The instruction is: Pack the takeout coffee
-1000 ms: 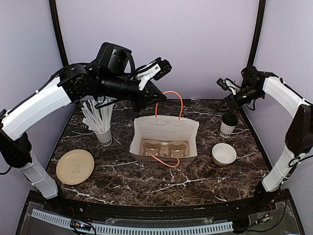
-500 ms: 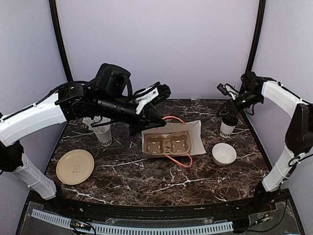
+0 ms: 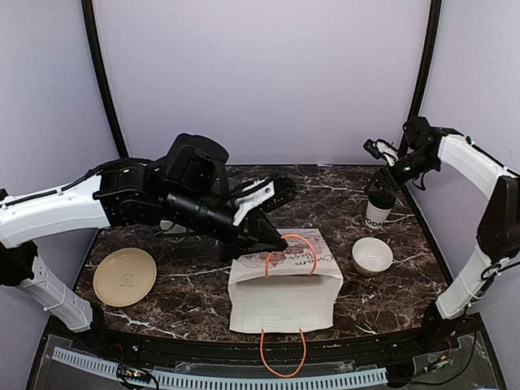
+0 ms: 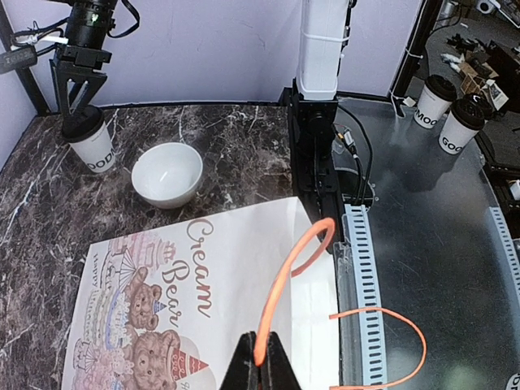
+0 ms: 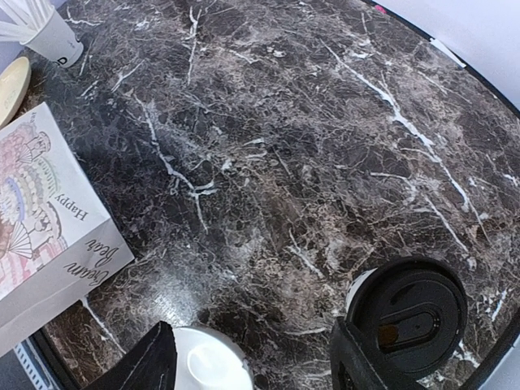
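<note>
The bag lies flat, its opening (image 3: 282,305) toward the near edge, so next my left gripper stands it up by the bag's upper handle (image 3: 308,243) before the coffee goes in.
The takeout coffee (image 3: 377,211), a white cup with a black lid, stands at the back right of the table. It also shows in the left wrist view (image 4: 94,149) and the right wrist view (image 5: 416,313). My right gripper (image 3: 381,188) hangs open just above it; in its own view (image 5: 252,367) one finger overlaps the lid's left edge and the cup is not between the fingers. My left gripper (image 3: 281,241) is shut on the orange handle (image 4: 286,280) of the white paper bag (image 3: 284,284). The bag lies flat, printed side up (image 4: 203,284).
A white bowl (image 3: 372,255) sits in front of the coffee. A tan plate (image 3: 124,276) lies at the near left. A cup of white straws (image 5: 50,34) stands at the back left, behind my left arm. The bag's second handle (image 3: 283,355) hangs over the near edge.
The bag has tipped from standing open to lying flat toward the near edge, hiding the cardboard carrier. My left gripper moved down and toward the near edge with the handle. The right arm barely moved.
</note>
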Robot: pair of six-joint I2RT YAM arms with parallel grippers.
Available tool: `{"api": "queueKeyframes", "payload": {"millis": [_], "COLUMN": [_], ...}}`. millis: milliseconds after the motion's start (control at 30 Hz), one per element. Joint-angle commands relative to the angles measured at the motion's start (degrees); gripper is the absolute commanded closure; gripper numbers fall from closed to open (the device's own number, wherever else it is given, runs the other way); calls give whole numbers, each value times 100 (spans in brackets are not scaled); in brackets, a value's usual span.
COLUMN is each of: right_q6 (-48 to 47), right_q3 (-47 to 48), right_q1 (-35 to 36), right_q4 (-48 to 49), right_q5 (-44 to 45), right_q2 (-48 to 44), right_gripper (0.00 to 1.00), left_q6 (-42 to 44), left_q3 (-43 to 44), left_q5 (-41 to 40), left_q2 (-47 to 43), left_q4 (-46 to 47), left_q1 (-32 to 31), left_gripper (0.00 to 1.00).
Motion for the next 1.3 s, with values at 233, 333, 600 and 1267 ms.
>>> {"api": "queueKeyframes", "payload": {"millis": [233, 333, 600, 1267], "right_q6": [336, 395, 524, 723], "right_q3": [355, 546, 1011, 1467], "right_q1": [14, 17, 5, -88], "right_q4": [500, 363, -52, -423], "right_q5": [1529, 1763, 2168, 2356], "right_q2": [150, 389, 1076, 1760], "right_gripper": [29, 27, 22, 22], "left_q6": [449, 466, 656, 649], "left_q3": [1031, 1301, 1950, 2518], "left_q5": [-1032, -979, -1063, -1620], "left_q2": [287, 647, 1363, 1785], "left_q4": [-133, -235, -167, -129], "left_q1": [167, 583, 1046, 1331], "left_gripper": [100, 100, 98, 83]}}
